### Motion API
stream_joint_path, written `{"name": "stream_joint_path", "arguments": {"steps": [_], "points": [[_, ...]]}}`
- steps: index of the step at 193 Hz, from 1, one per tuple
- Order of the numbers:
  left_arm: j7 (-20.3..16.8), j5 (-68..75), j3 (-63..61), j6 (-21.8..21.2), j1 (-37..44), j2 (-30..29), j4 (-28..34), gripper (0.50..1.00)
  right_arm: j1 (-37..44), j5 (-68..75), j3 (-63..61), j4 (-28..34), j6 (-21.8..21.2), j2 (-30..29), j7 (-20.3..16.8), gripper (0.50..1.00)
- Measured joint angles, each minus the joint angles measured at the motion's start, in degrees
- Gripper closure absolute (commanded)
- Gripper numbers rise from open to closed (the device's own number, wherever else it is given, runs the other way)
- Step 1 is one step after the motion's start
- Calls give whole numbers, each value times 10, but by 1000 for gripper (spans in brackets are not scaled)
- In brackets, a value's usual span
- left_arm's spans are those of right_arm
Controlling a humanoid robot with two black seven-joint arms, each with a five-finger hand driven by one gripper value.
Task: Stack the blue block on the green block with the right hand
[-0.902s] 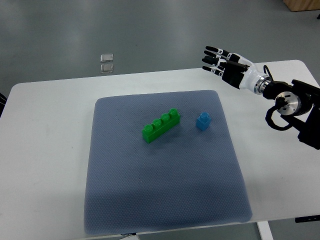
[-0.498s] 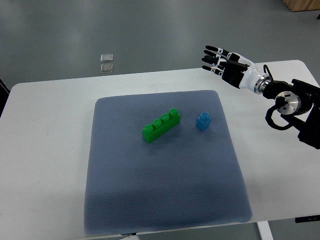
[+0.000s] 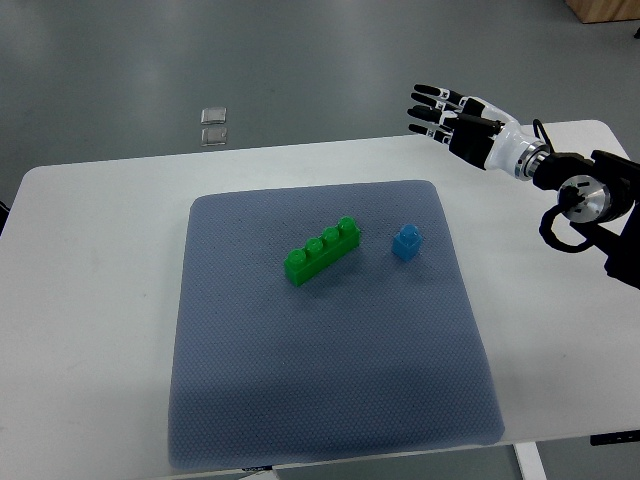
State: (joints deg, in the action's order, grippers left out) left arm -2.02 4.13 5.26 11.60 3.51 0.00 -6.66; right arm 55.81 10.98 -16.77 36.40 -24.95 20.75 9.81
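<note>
The blue block (image 3: 406,243) is only slightly wider than a green stud (image 3: 331,236), so it will cover just one stud and stay standing when I stack it.
A small blue block (image 3: 406,242) stands on the grey-blue mat (image 3: 330,400), just right of a long green block (image 3: 322,251) with several studs that lies diagonally near the mat's middle. The two blocks are apart. My right hand (image 3: 440,110) is above the table's far right edge, up and to the right of the blue block, fingers spread and holding nothing. Its arm comes in from the right edge. My left arm is out of view.
The mat lies on a white table (image 3: 90,300). Two small clear square objects (image 3: 213,125) lie on the grey floor beyond the table's far edge. A dark object shows at the left edge (image 3: 4,212).
My right hand has risen slightly and shifted a little to the right, away from the table. The blocks have not moved.
</note>
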Motion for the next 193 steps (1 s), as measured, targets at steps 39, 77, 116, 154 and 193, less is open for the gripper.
{"name": "stream_joint_path", "arguments": {"steps": [39,77,116,154,193], "points": [[0,0,0,0,0,0,0,500,-1,-49,0,-4,-26,19,4,576],[0,0,0,0,0,0,0,500,4,-131,0,-4,-23,28,5,574],[0,0,0,0,0,0,0,500,26,-234,0,-2,-35,57,20,576],[0,0,0,0,0,0,0,500,52,-392,0,7,-57,73,95,576],[0,0,0,0,0,0,0,500,57,-549,0,52,-56,98,135,576]]}}
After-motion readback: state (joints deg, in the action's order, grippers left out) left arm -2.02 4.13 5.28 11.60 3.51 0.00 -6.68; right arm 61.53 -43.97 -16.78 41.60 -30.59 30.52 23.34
